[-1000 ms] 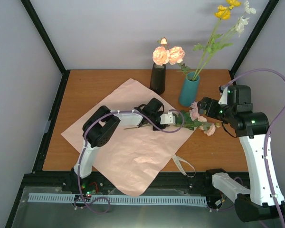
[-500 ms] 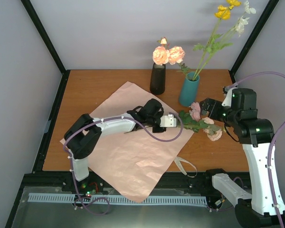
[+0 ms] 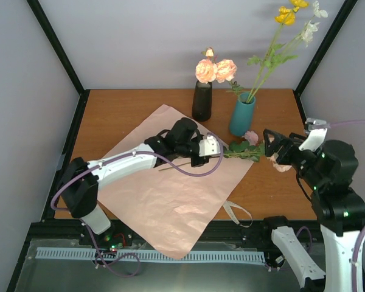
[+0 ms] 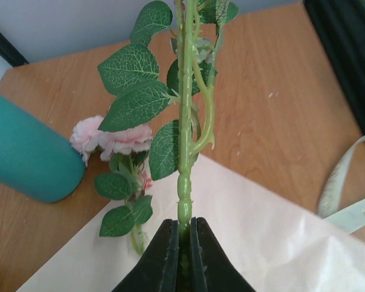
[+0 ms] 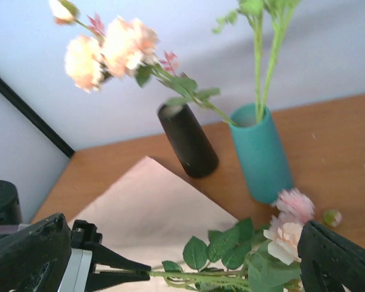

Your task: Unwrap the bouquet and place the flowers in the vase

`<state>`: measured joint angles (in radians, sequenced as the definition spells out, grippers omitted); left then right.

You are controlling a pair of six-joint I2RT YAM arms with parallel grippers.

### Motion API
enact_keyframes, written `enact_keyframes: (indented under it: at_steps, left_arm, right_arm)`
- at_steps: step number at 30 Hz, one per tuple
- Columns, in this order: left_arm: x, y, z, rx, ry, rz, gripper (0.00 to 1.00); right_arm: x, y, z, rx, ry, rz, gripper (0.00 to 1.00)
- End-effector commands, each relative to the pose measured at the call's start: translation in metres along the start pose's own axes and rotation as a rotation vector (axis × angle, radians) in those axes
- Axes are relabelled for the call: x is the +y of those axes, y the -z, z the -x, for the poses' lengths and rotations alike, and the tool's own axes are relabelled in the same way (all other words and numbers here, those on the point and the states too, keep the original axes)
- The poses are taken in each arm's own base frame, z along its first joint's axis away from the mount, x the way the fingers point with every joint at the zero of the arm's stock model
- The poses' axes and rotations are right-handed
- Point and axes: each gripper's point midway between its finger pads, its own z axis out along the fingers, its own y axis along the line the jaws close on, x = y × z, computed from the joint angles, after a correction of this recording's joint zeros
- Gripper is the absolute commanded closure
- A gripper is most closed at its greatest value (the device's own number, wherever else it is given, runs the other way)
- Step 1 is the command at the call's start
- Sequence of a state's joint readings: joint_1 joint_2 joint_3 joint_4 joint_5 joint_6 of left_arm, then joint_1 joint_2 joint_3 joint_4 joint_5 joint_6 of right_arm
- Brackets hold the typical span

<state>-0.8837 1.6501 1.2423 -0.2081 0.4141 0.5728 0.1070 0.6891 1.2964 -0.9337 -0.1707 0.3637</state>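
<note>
I keep moving in until my right gripper's open fingers close below the roses [image 3: 255, 152], because the green stem [image 3: 235, 154] runs from my left gripper toward those fingers.
My left gripper [image 3: 212, 148] is shut partway along a green stem [image 4: 184, 182] above the pink paper sheet [image 3: 164, 182]. The leafy stem runs right to pale pink rose heads [image 3: 250, 137] beside the teal vase [image 3: 242, 115]. Above that flower end my right gripper [image 3: 275, 152] stands wide open, with nothing between its fingers [image 5: 24, 255]. The teal vase holds yellow and white blossoms [image 3: 292, 15]. A black vase [image 3: 202, 100] holds peach roses [image 3: 216, 71].
The beige ribbon [image 3: 234, 210] lies loose off the paper's right corner near the table's front edge [image 3: 170, 216]. Both vases stand close together at the back centre. Black frame posts [image 3: 55, 42] rise at the back corners.
The left arm has risen well above the paper, still gripping the stem, which still points right, toward the right gripper. The right gripper has drawn back to the right and opened slightly wider.
</note>
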Motion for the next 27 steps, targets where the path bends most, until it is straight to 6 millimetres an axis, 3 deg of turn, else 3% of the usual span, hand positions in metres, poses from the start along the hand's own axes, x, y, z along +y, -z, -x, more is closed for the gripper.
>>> enact_keyframes:
  at_steps: [1, 10, 16, 22, 27]
  left_arm:
    - [-0.008, 0.033, 0.049, -0.134, 0.103, -0.044, 1.00]
    - [0.003, 0.077, 0.111, -0.366, 0.267, -0.013, 1.00]
    - [0.015, 0.110, 0.142, -0.480, 0.334, 0.043, 1.00]
    - [0.020, 0.142, 0.169, -0.594, 0.364, 0.068, 1.00]
    - [0.022, 0.157, 0.189, -0.662, 0.374, 0.050, 1.00]
  right_arm:
    - [0.026, 0.020, 0.018, -0.139, 0.044, 0.143, 0.00]
    - [0.073, 0.062, 0.027, -0.280, 0.096, 0.423, 0.00]
    - [0.099, 0.075, 0.027, -0.280, 0.137, 0.579, 0.00]
    - [0.105, 0.065, 0.019, -0.222, 0.133, 0.640, 0.00]
    - [0.111, 0.047, 0.017, -0.149, 0.088, 0.695, 0.09]
